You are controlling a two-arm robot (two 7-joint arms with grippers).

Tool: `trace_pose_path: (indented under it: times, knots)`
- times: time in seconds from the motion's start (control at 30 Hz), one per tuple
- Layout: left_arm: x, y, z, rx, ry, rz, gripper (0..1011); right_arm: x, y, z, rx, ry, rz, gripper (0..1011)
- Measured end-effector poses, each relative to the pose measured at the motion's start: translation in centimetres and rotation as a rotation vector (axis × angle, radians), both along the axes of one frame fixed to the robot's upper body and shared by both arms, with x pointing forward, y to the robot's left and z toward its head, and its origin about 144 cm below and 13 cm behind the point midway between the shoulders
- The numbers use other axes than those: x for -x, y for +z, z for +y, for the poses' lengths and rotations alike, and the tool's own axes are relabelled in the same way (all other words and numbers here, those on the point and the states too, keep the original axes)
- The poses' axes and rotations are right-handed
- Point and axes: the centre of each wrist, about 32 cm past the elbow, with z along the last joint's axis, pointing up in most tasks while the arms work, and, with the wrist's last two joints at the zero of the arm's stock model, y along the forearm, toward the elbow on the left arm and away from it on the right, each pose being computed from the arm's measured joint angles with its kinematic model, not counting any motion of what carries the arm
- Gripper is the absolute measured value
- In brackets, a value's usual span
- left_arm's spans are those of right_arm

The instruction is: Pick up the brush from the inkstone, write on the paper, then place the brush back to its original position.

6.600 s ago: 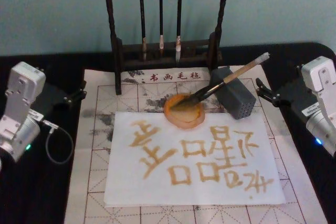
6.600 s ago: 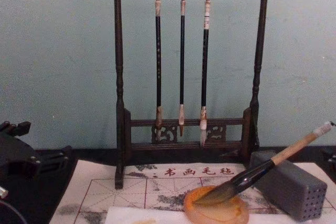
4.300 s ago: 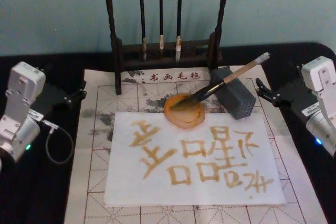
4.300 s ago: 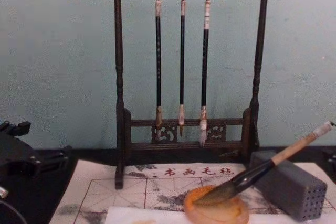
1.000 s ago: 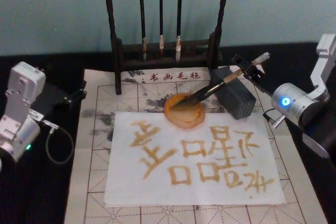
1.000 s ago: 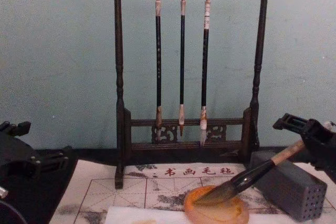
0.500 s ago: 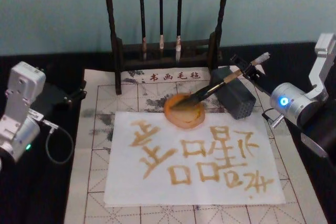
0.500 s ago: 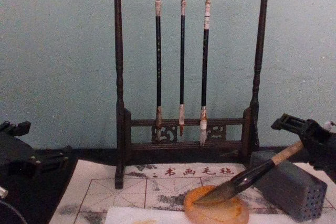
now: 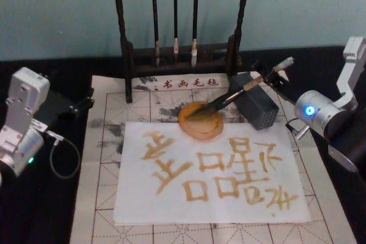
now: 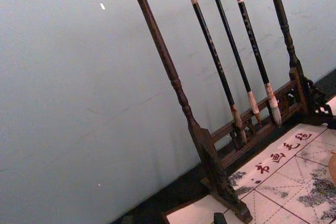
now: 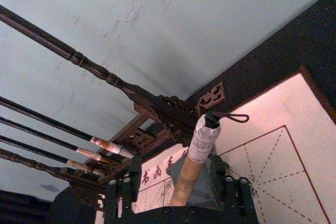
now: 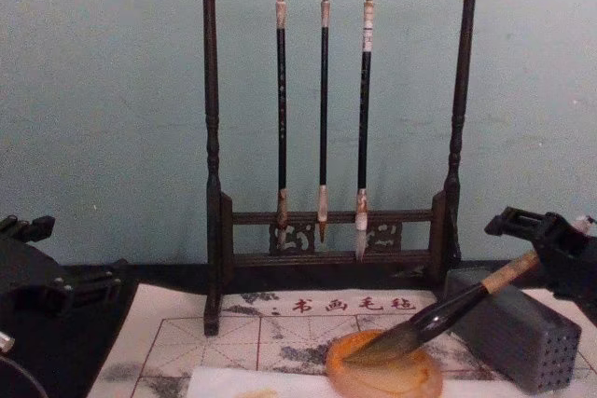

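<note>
The dark bristles [image 12: 387,344] are clumped together and get narrower down to a point, so the brush [image 12: 448,312] will stay in one tapered tuft when I raise it off the inkstone.
The brush [image 9: 240,91] lies slanted, its dark bristles in the amber inkstone [image 9: 200,121] and its tan handle across the grey block. My right gripper [image 9: 266,78] is at the handle's upper end, open. Its fingers [image 11: 134,179] stand on either side of the handle [image 11: 189,169], with gaps showing. From the chest, the right gripper [image 12: 532,247] hangs over the brush [image 12: 466,303], above the grey block. The white paper [image 9: 137,198] lies in front of the inkstone, covered with ochre characters. My left gripper [image 9: 80,102] is parked open at the far left.
A dark wooden rack [image 9: 128,55] with three thin hanging brushes [image 12: 324,109] stands at the back. The grey block with small holes [image 9: 257,110] sits right of the inkstone. A gridded felt mat [image 9: 103,158] lies under everything. A cable loops near the left arm [image 9: 63,158].
My right arm has swung in from its parked spot at the right edge, so its fingers now stand either side of the brush's upper handle. It has barely shifted in the last second. The brush has not moved.
</note>
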Motion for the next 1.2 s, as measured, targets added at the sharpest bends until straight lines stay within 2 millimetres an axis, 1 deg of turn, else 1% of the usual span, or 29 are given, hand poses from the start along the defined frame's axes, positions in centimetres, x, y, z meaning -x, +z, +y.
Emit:
trace_pose_path:
  times: [0.1, 0.13, 0.17, 0.2, 0.23, 0.27, 0.3, 0.33, 0.4, 0.43, 0.47, 0.5, 0.57, 0.7, 0.73, 0.8, 1.2]
  knots:
    - [0.0, 0.0, 0.0, 0.0, 0.0, 0.0, 1001, 0.0, 0.0, 0.0, 0.0, 0.0, 0.0, 818]
    - [0.0, 0.0, 0.0, 0.0, 0.0, 0.0, 1001, 0.0, 0.0, 0.0, -0.001, 0.0, 0.0, 776]
    - [0.0, 0.0, 0.0, 0.0, 0.0, 0.0, 1001, 0.0, 0.0, 0.0, -0.001, 0.0, 0.0, 758]
    - [0.0, 0.0, 0.0, 0.0, 0.0, 0.0, 1001, 0.01, 0.0, 0.0, -0.001, 0.0, 0.0, 702]
    - [0.0, 0.0, 0.0, 0.0, 0.0, 0.0, 1001, 0.01, 0.0, 0.0, -0.001, 0.0, 0.0, 687]
    - [0.0, 0.0, 0.0, 0.0, 0.0, 0.0, 1001, 0.01, 0.0, 0.0, -0.001, 0.0, 0.0, 641]
    - [0.0, 0.0, 0.0, 0.0, 0.0, 0.0, 1001, 0.01, 0.0, 0.0, -0.001, 0.0, 0.0, 641]
    - [0.0, 0.0, 0.0, 0.0, 0.0, 0.0, 1001, 0.01, 0.0, 0.0, -0.001, 0.0, 0.0, 583]
    - [0.0, 0.0, 0.0, 0.0, 0.0, 0.0, 1001, 0.01, 0.01, -0.01, -0.001, 0.0, 0.0, 522]
    - [0.0, 0.0, 0.0, 0.0, 0.0, 0.0, 1001, 0.01, 0.01, -0.01, -0.001, 0.0, 0.0, 522]
    - [0.0, 0.0, 0.0, 0.0, 0.0, 0.0, 1001, 0.01, 0.01, -0.01, -0.001, 0.001, 0.0, 460]
    - [0.0, 0.0, 0.0, 0.0, 0.0, 0.0, 1001, 0.01, 0.01, -0.01, -0.001, 0.001, 0.0, 440]
    - [0.0, 0.0, 0.0, 0.0, 0.0, 0.0, 1001, 0.01, 0.02, -0.01, -0.001, 0.001, 0.0, 358]
    - [0.0, 0.0, 0.0, 0.0, 0.0, 0.0, 1001, 0.01, 0.02, -0.01, -0.001, 0.001, 0.0, 262]
    - [0.0, 0.0, 0.0, 0.0, 0.0, 0.0, 1001, 0.01, 0.03, 0.0, -0.001, 0.001, -0.001, 210]
    - [0.0, 0.0, 0.0, 0.0, 0.0, 0.0, 1001, 0.01, 0.04, 0.0, -0.001, 0.001, -0.001, 198]
    - [0.0, 0.0, 0.0, 0.0, 0.0, 0.0, 1001, 0.01, 0.04, 0.0, -0.001, 0.001, -0.001, 198]
